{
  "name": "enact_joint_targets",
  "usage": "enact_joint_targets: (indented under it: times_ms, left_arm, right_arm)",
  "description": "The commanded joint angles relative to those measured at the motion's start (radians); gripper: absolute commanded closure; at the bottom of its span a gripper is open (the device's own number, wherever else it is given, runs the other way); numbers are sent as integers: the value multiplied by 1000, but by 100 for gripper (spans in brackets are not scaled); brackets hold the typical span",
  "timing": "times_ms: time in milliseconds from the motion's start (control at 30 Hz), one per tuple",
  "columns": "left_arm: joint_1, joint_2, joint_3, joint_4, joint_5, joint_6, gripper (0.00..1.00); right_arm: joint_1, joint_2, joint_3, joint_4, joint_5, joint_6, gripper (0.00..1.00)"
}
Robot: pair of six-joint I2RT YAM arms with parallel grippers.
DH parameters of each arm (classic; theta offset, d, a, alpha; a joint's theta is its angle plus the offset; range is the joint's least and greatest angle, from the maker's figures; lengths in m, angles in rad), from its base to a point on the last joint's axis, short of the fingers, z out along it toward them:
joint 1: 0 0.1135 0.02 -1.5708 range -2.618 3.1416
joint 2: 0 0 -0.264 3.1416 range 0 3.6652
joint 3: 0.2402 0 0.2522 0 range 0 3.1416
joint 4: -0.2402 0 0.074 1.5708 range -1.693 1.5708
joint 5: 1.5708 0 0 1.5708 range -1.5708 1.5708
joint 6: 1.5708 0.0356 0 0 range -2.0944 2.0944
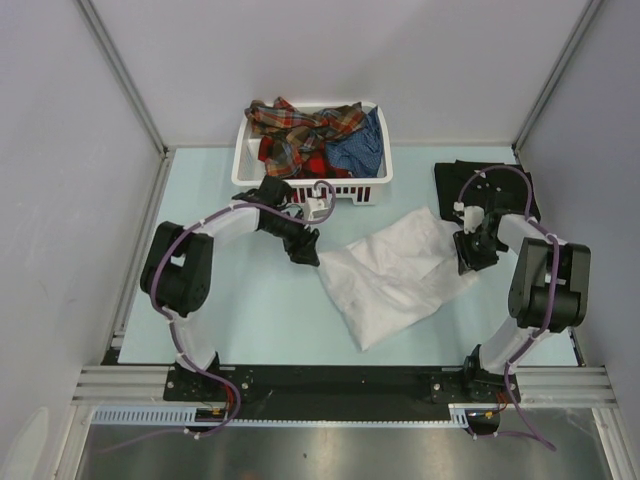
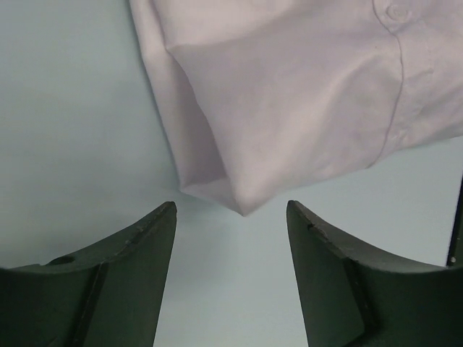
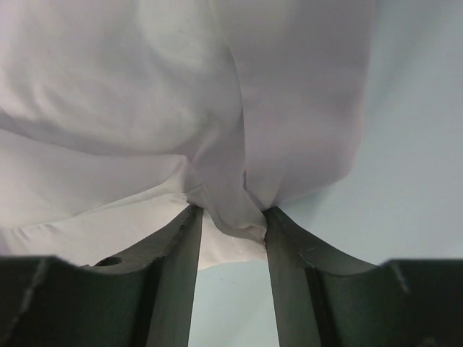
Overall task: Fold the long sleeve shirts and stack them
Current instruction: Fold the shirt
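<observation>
The white shirt's back end (image 1: pixel 424 219) is slanting toward the black shirt, so before folding I need my right gripper to swing that end squarely in front of the basket (image 1: pixel 335 217).
A plain white long sleeve shirt (image 1: pixel 390 275) lies crumpled across the middle of the pale table. My left gripper (image 1: pixel 305 250) stands open at the shirt's left corner. In the left wrist view that white corner (image 2: pixel 289 94) ends just beyond the gripper (image 2: pixel 231 206), with nothing between the fingers. My right gripper (image 1: pixel 468 262) is at the shirt's right edge. In the right wrist view a bunched fold of white cloth (image 3: pixel 108 87) sits between the tips of the gripper (image 3: pixel 233 213) and touches both fingers. A folded black shirt (image 1: pixel 455 180) lies at the back right.
A white slatted basket (image 1: pixel 240 165) stands at the back centre, holding plaid shirts (image 1: pixel 300 125) and a blue shirt (image 1: pixel 362 148). Grey walls close in the table on the left, right and back. The right arm's wrist hangs over part of the black shirt.
</observation>
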Motion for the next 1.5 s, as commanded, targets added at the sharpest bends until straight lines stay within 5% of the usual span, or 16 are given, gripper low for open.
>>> enact_joint_targets:
  times_ms: [0, 267, 400, 567, 733, 1067, 1167, 1300, 1400, 1467]
  left_arm:
    - [-5, 41, 119, -61, 51, 145, 32]
    - [-48, 143, 237, -388, 48, 451, 32]
    - [-77, 184, 304, -433, 25, 469, 32]
    - [-110, 216, 347, -480, 25, 489, 51]
    - [-130, 129, 160, -482, 33, 489, 83]
    - [-149, -190, -271, -423, 102, 380, 87]
    - [-169, -279, -338, -405, 94, 352, 84]
    - [-179, -337, -387, -348, 86, 286, 45]
    - [-154, -389, -394, -371, 89, 315, 30]
    - [-78, -443, -395, -387, 103, 324, 29]
  right_arm:
    - [28, 94, -4, 83, 14, 38, 56]
    - [72, 100, 37, 83, 26, 37, 55]
    - [110, 89, 25, 106, 40, 23, 55]
    - [163, 104, 34, 111, 51, 27, 55]
    - [221, 91, 29, 123, 75, 10, 56]
    - [466, 45, -4, 181, 75, -23, 57]
    - [584, 35, -4, 204, 66, -31, 57]
    - [701, 70, 11, 241, 85, -51, 57]
    - [735, 115, 40, 266, 98, -63, 58]
    - [739, 144, 66, 288, 111, -72, 59]
